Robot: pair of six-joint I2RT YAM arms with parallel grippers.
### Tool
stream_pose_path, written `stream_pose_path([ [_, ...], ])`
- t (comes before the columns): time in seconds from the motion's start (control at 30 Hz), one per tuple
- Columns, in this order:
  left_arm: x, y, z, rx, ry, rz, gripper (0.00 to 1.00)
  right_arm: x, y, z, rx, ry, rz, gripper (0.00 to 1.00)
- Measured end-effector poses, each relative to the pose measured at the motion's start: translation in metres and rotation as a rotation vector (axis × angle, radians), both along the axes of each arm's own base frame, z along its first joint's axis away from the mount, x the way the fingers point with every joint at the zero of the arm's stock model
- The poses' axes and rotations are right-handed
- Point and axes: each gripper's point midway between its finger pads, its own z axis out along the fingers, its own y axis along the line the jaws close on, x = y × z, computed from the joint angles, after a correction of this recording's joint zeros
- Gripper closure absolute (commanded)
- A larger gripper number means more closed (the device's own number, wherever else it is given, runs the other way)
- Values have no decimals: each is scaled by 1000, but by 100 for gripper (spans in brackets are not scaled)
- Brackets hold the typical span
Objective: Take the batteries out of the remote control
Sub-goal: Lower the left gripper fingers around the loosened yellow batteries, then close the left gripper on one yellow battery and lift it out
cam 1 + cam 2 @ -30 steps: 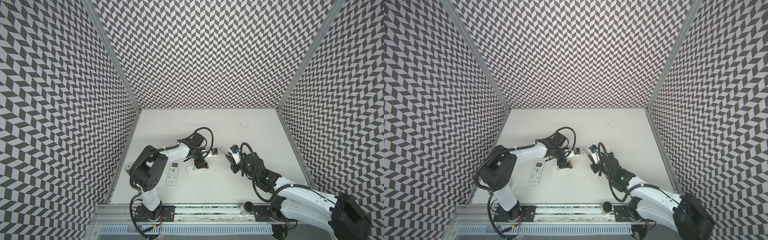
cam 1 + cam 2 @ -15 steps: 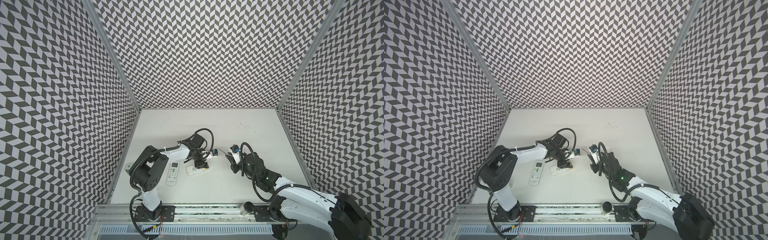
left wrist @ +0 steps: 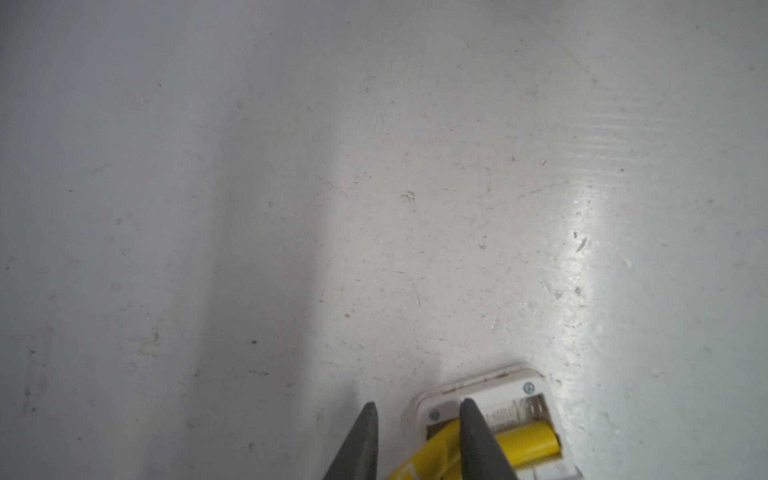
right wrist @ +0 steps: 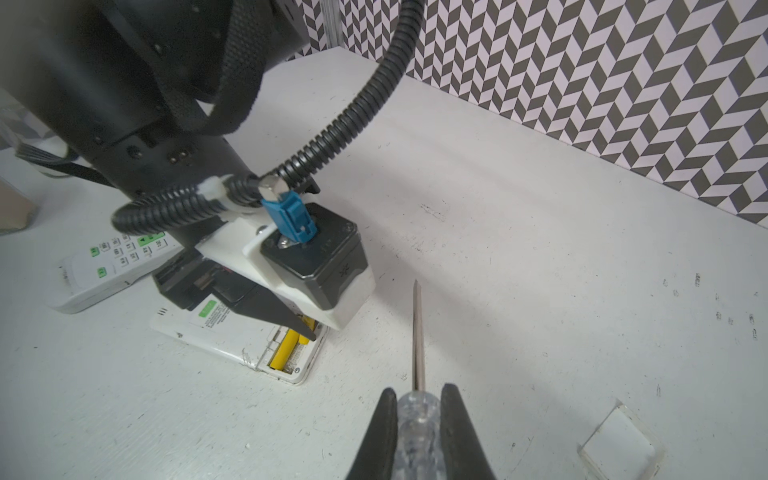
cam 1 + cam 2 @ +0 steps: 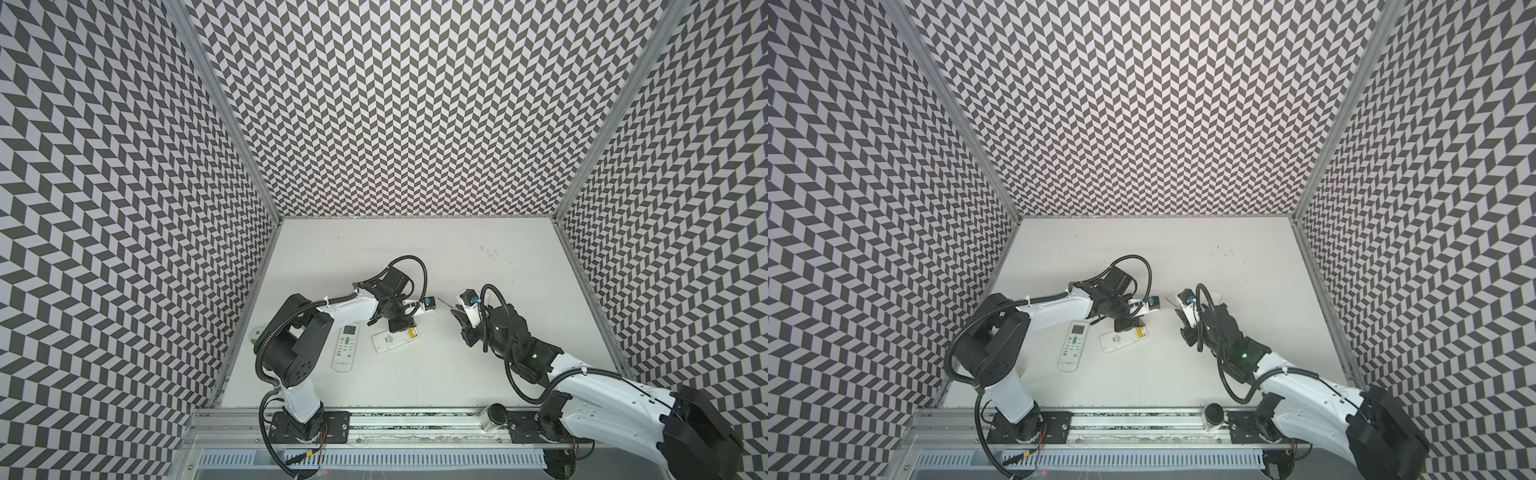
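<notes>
Next, I open my left gripper's fingers, close them in line with the battery and pull it out of the compartment, because the tilted battery (image 3: 434,455) lies at a slant across those fingers.
The remote control (image 5: 388,344) (image 5: 1116,343) lies face down with its battery compartment open. Two yellow batteries show in it. One battery (image 3: 530,440) (image 4: 284,352) lies flat, the other battery (image 3: 434,451) is tilted up out of the compartment. My left gripper (image 3: 417,402) (image 5: 401,332) (image 5: 1126,328) reaches down onto that end, its fingers closed in on the tilted battery. My right gripper (image 4: 415,392) (image 5: 459,321) hovers apart to the right, shut on the clear handle of a screwdriver (image 4: 417,332).
A second white remote (image 5: 345,348) (image 5: 1073,347) (image 4: 112,266) lies face up to the left of the open one. A small clear cover (image 4: 619,442) lies beside my right gripper. A dark-topped cylinder (image 5: 496,415) stands on the front rail. Patterned walls enclose three sides.
My left gripper's fingers have drawn together around the tilted yellow battery. The left arm has hardly shifted. The right arm and the screwdriver have stayed still.
</notes>
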Motion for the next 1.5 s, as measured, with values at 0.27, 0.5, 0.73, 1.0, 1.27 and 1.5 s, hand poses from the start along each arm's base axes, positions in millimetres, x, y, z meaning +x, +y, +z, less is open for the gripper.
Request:
stream_pose_path([
  [0.27, 3, 1, 2, 17, -17, 1, 73, 2, 2, -1, -13, 1, 4, 100],
  [0.5, 5, 7, 2, 53, -18, 16, 58, 2, 1, -1, -15, 0, 5, 100],
  [0.73, 7, 13, 1, 75, -15, 31, 47, 2, 2, 0, -12, -2, 5, 100],
  [1.0, 9, 14, 0, 82, -28, 32, 55, 2, 2, 1, -10, -4, 5, 100],
  [1.27, 4, 13, -4, 64, -18, 20, 63, 3, 3, 0, -10, -5, 4, 100],
  [1.5, 1, 14, -2, 63, -13, 14, 74, 4, 3, 1, -6, -9, 3, 100],
])
